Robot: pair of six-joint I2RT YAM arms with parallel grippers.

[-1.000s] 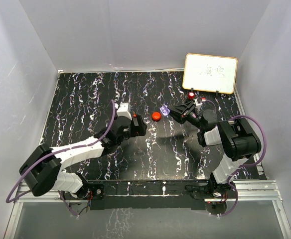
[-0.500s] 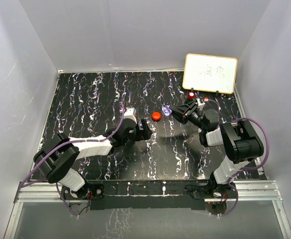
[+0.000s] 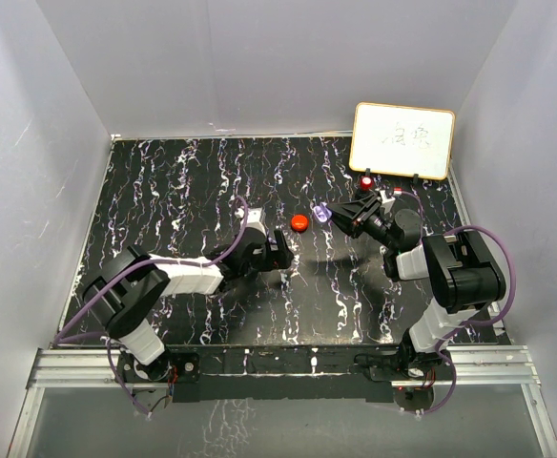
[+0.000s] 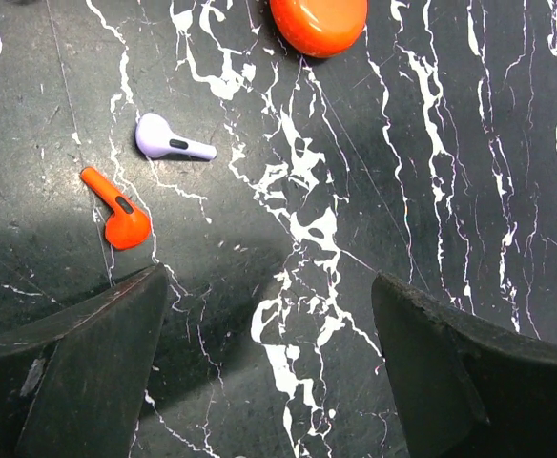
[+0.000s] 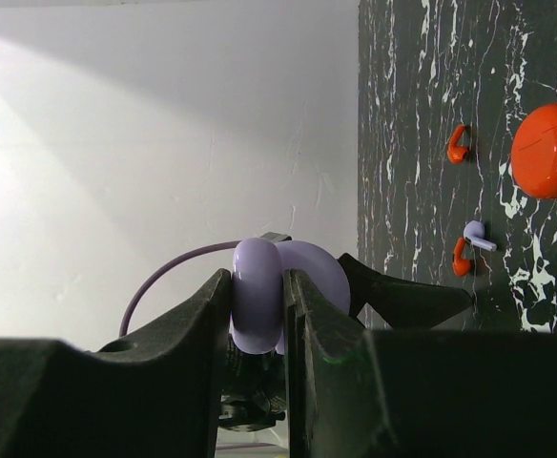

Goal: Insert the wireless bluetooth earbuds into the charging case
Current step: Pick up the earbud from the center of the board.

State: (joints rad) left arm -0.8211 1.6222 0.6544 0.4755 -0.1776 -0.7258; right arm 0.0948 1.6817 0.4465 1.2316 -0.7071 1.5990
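Observation:
The purple earbud point(image 4: 156, 136) matches the raised purple case and sits right beside a red earbud. My left gripper should keep moving closer until its fingers are on both sides of the purple earbud's stem point(image 4: 195, 149).
My right gripper point(image 3: 332, 217) point(image 5: 257, 279) is shut on the pale purple round charging case point(image 5: 257, 307) point(image 3: 321, 213) and holds it above the table, its two halves seeming slightly apart. The red round case point(image 3: 299, 222) point(image 4: 319, 21) point(image 5: 549, 150) lies on the black marbled table. My left gripper point(image 3: 282, 253) point(image 4: 271, 367) is open and empty, low over the table. Just beyond its left finger lie a pale purple earbud point(image 4: 169, 141) point(image 5: 477, 234) and a red earbud point(image 4: 118, 212) point(image 5: 461, 258). A second red earbud point(image 5: 458, 143) lies farther off. The second purple earbud is hidden.
A whiteboard point(image 3: 402, 140) stands at the back right with small red items point(image 3: 366, 181) in front of it. Grey walls enclose the table on three sides. The table's near edge meets a metal rail point(image 3: 278, 363).
My left arm has stretched out and dropped lower, carrying its open gripper right and slightly nearer, beside the red case. My right gripper with the purple case has barely moved.

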